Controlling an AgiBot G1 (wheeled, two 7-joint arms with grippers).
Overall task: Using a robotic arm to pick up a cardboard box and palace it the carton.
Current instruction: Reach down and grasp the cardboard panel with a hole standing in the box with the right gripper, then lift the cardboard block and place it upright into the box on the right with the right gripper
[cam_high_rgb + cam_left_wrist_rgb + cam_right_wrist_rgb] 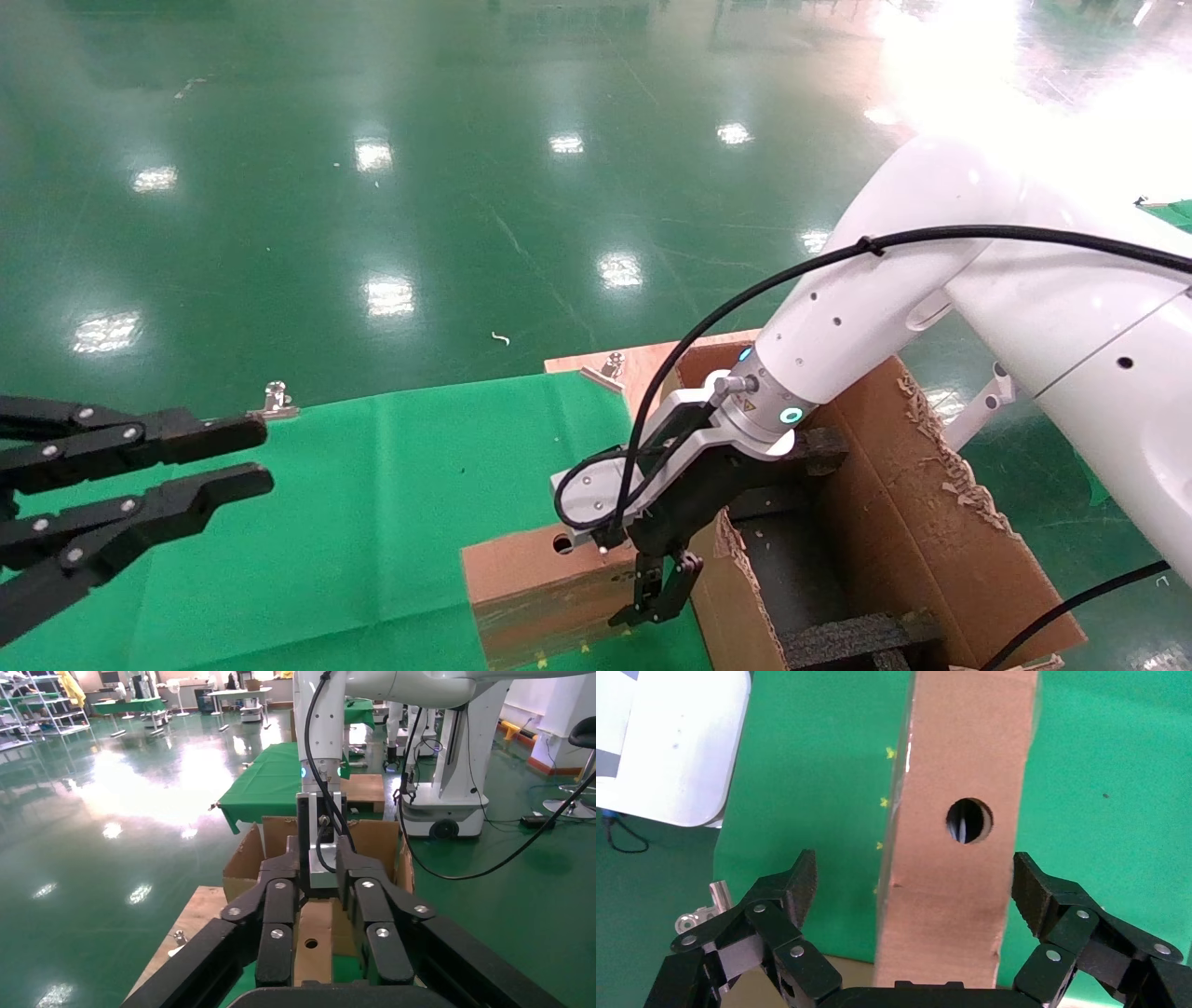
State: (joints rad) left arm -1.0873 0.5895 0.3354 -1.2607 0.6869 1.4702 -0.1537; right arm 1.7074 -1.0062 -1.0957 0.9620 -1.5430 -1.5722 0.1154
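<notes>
The box (522,568) is far from my left gripper and stands crosswise to the carton, so I should grip the box's end (942,931) with my right gripper, lift the box and turn it lengthwise.
The small brown cardboard box (531,582) stands on edge on the green cloth, its narrow face with the round hole turned up. It also shows in the right wrist view (961,776) and the left wrist view (313,941). The white robotic arm (866,308) reaches down over it. My right gripper (652,596) (914,878) is open and straddles the box's end, with one finger against the box and a gap between the other finger and the box. The large torn carton (894,503) (242,864) stands just right of the box. My all-black left gripper (259,457) (318,867) is nearly closed and empty, held over the cloth at the far left.
The green cloth (354,522) covers a wooden tabletop (643,359) and is held by metal clamps (277,401) (610,365). Black foam inserts (857,638) lie inside the carton. A black cable (1071,610) runs near the carton's right side. Green floor lies beyond.
</notes>
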